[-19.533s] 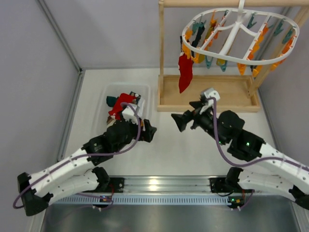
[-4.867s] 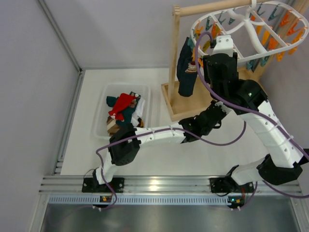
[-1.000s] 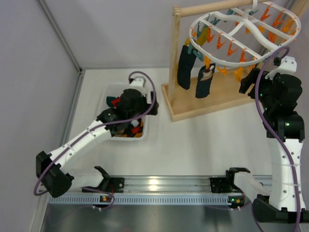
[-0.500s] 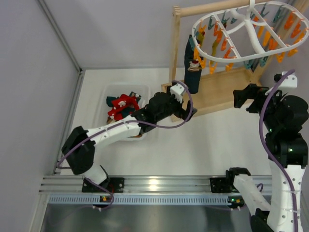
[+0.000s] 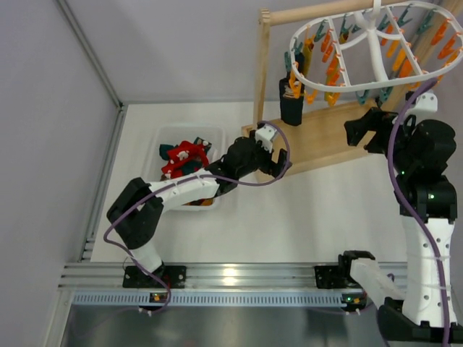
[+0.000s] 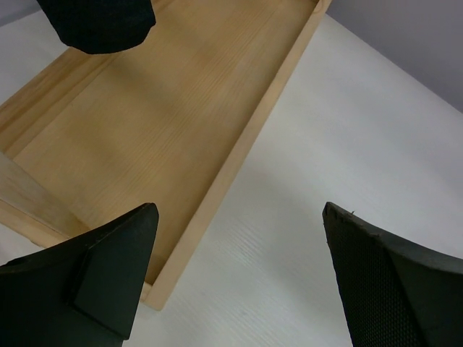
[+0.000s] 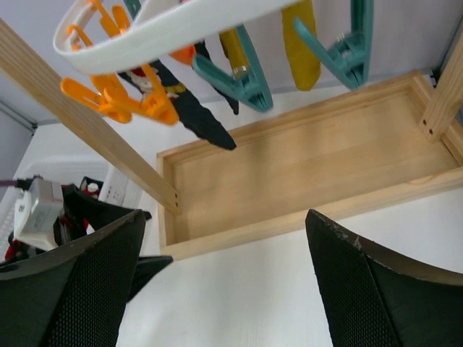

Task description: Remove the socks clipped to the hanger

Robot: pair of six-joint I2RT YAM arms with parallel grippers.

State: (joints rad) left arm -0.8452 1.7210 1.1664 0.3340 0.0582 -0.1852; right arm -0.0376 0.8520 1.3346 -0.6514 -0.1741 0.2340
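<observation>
The dark navy sock [image 5: 291, 101] is hanging past the open fingers of my left gripper, so next my left gripper reaches outward to the sock's toe [image 6: 105, 35] and closes on it.
The white oval hanger [image 5: 376, 54] hangs from the wooden stand at the top right, its rim lined with orange and teal clothespins. A dark navy sock [image 5: 291, 107] hangs clipped at its left end; its toe shows in the left wrist view [image 6: 101, 25]. In the right wrist view the dark sock [image 7: 195, 116] and mustard-yellow socks [image 7: 300, 43] hang from the rim [image 7: 166, 32]. My left gripper [image 5: 278, 163] is open and empty over the tray's near-left corner, below the dark sock. My right gripper [image 5: 359, 130] is open and empty to the right, below the hanger.
A clear bin [image 5: 160, 132] left of the stand holds a red sock [image 5: 181, 155] and other socks. The stand's post [image 5: 259, 72] and wooden tray base [image 5: 325, 141] stand between my grippers. The tray takes up the left part of the left wrist view [image 6: 145, 130], with the white table to the right.
My left arm has swung from over the bin to the right, to the tray's corner. The hanger has turned and the dark socks have shifted. My right gripper has moved to the right.
</observation>
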